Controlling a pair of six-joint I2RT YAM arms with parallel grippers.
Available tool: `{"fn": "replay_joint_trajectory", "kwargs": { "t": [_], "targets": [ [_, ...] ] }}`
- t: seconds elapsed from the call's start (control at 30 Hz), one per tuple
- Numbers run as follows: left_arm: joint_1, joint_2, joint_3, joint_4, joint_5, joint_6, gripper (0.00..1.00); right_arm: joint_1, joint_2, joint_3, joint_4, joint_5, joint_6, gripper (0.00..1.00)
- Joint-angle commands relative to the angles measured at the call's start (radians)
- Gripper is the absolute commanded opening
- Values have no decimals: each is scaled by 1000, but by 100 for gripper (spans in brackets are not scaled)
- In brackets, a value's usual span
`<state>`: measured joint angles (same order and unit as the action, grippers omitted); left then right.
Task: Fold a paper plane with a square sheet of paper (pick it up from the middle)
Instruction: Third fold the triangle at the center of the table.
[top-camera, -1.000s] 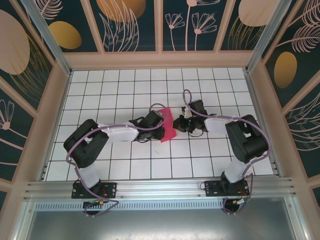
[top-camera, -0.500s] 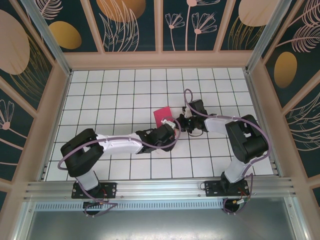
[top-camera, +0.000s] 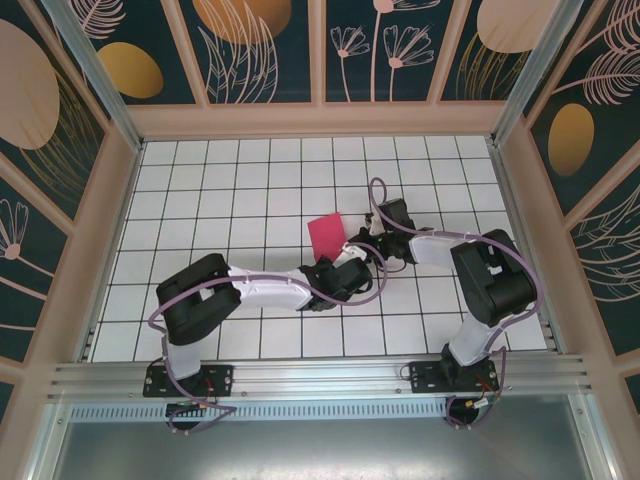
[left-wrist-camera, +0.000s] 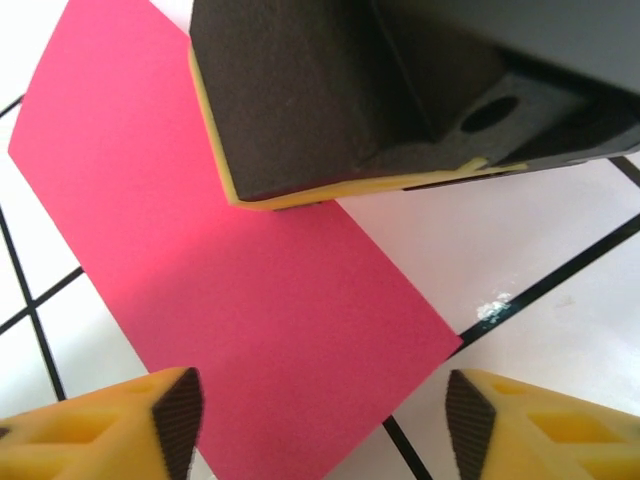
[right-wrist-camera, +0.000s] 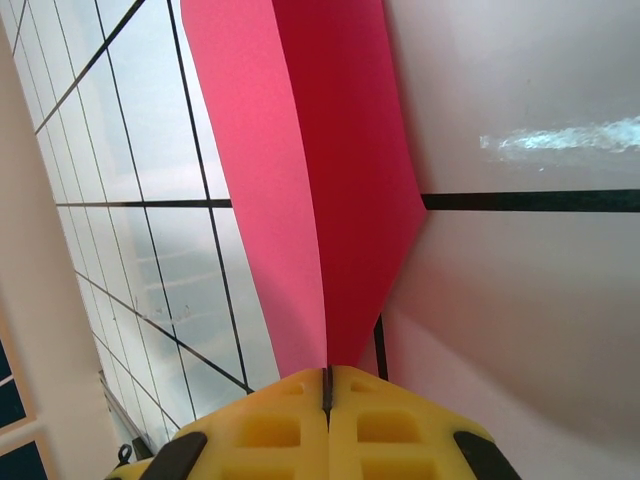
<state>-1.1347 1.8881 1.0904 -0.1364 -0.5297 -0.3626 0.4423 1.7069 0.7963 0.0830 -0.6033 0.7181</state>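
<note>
The paper's two halves stand apart past my right gripper's pinch. Next, my right gripper opens, moves back and presses the paper flat from above.
The magenta-pink sheet of paper lies folded in two layers on the white tiles near the table's middle. My right gripper is shut on the middle of its right side; the right wrist view shows the yellow fingers pressed together on the paper, which fans away from them. My left gripper hovers just in front of the paper, open, with nothing between its fingertips. Seen from the left wrist, the paper lies flat below, and one dark right finger rests on its upper edge.
The floor is white tile with a black grid. Patterned walls and beige posts close the table in on three sides. An aluminium rail runs along the near edge by the arm bases. The two arms meet close together at the centre.
My left gripper came off the paper's left side, swung round to its near side and opened. The paper stayed in place. The right gripper stayed shut on it.
</note>
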Motion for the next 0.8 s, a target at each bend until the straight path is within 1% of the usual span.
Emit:
{"fn": "replay_joint_trajectory", "kwargs": {
  "t": [0.0,0.2,0.3,0.37,0.5,0.53,0.57,0.7,0.77],
  "targets": [
    [1,24,26,-24,-61,16,60,7,-13,16,4,-27,1,7],
    [1,17,18,-15,-62,18,34,7,-8,35,-13,-25,-10,8],
    [2,12,17,-9,-57,21,24,6,-7,38,-16,-23,-12,9],
    [2,9,18,-5,-61,22,16,6,-6,40,-16,-21,-12,9],
    [2,6,20,1,-62,21,7,6,-7,40,-20,-21,-15,10],
    [2,4,19,3,-61,20,2,4,-9,40,-22,-20,-16,10],
    [1,3,17,4,-58,19,0,5,-12,41,-22,-17,-17,10],
    [2,-12,5,13,-39,5,0,-3,-22,39,-26,-10,-23,17],
    [4,-34,-16,43,2,1,0,-11,-42,36,-27,-10,-29,23]
  ]
}}
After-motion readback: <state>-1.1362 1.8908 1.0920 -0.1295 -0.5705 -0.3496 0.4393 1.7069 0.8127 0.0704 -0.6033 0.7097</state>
